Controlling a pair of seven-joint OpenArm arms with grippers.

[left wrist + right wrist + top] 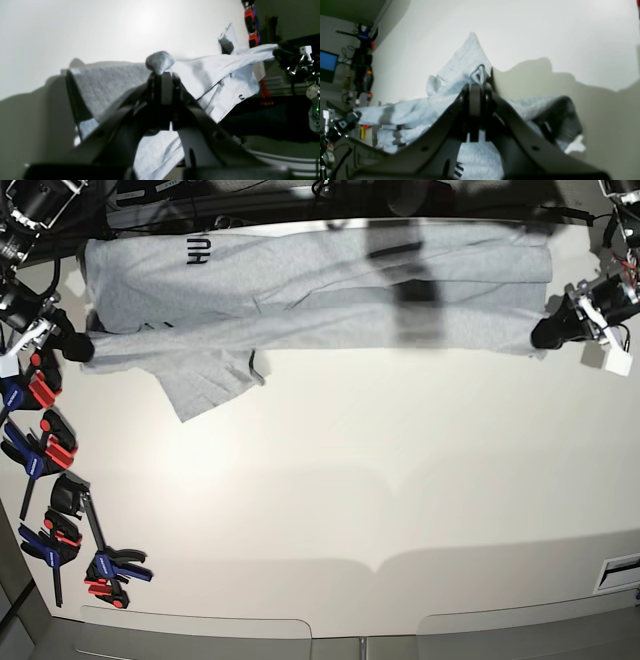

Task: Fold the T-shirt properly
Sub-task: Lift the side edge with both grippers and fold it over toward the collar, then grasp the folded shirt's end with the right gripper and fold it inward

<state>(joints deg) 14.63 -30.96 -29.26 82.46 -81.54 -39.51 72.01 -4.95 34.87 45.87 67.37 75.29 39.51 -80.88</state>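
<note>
The T-shirt's far side edge [400, 347] is stretched straight between my two grippers, so my left gripper next keeps bringing its end back and down until it lies on the rest of the shirt [534, 356], then lets go.
The light grey T-shirt [320, 290] is stretched in a long band across the far side of the white table [330, 480], with black lettering [200, 251] showing near its left end. My left gripper [548, 332] is shut on the shirt's right end. My right gripper [78, 345] is shut on its left end. In the left wrist view, a bunch of T-shirt [160, 62] cloth bulges out past the closed left gripper [162, 75]. Seen from the right wrist, the right gripper [478, 86] pinches a peak of T-shirt [467, 60] fabric. A sleeve [210, 380] lies toward the table's middle.
Several red, blue and black clamps [50, 450] line the table's left edge. More clamps [251, 25] show beyond the shirt in the left wrist view. A blue screen [327, 65] and cables stand off the table. The table's near edge [330, 625] runs along the bottom.
</note>
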